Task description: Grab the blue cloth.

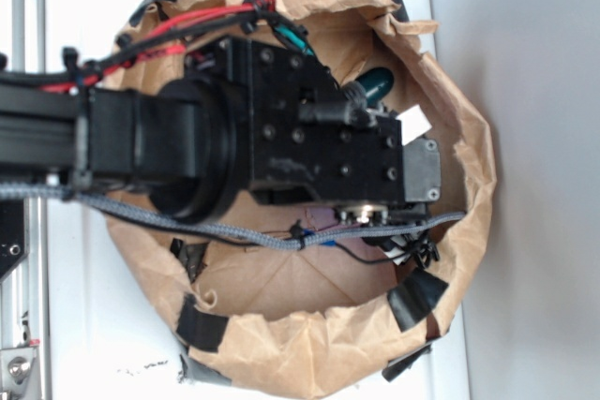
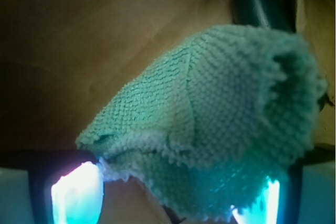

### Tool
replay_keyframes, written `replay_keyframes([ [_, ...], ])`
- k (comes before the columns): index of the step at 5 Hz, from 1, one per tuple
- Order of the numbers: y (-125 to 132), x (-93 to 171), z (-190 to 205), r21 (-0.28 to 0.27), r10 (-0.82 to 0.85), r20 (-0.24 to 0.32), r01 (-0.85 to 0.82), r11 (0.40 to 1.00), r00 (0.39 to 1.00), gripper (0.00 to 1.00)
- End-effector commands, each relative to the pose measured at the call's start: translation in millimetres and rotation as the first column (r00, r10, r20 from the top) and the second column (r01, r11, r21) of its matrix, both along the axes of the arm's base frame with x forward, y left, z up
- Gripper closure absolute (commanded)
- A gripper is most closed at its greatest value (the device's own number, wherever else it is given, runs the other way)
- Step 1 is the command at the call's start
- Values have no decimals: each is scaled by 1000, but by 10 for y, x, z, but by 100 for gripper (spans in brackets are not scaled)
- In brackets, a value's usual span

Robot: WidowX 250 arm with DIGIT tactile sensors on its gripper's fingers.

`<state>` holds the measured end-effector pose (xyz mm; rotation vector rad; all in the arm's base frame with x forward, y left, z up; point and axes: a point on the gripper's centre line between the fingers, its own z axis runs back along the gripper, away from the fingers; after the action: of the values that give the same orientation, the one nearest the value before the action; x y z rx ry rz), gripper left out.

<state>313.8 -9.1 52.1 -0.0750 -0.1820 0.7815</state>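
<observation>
I expect the blue cloth [image 2: 210, 114] to squeeze into a narrow bundle and stay gathered when I lift, because loose, curled folds [image 2: 286, 82] are already bunched between my fingers.
The blue cloth [image 2: 220, 114] is a fuzzy light teal rag that fills most of the wrist view, bunched up on the brown paper floor. My gripper [image 2: 170, 198] is open and straddles its near edge. The left fingertip [image 2: 76, 192] touches the cloth's left corner, and the right fingertip [image 2: 268, 203] is partly covered by its lower right edge. In the exterior view the black arm and wrist [image 1: 309, 138] reach down into the paper-lined basin. They hide both the cloth and the fingers.
A dark green smooth capsule [image 2: 257, 1] lies just beyond the cloth; it also shows past the wrist in the exterior view [image 1: 380, 84]. The crumpled brown paper wall [image 1: 473, 166] rings the basin, held with black tape [image 1: 202, 325]. Cables [image 1: 281, 236] trail across it.
</observation>
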Motion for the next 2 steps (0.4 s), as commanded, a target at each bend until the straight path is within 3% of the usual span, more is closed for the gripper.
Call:
replay_keyframes([
  [1, 221, 206, 307, -24, 94, 77, -92, 995, 993, 0],
  [2, 182, 166, 164, 43, 99, 130, -105, 994, 987, 0],
])
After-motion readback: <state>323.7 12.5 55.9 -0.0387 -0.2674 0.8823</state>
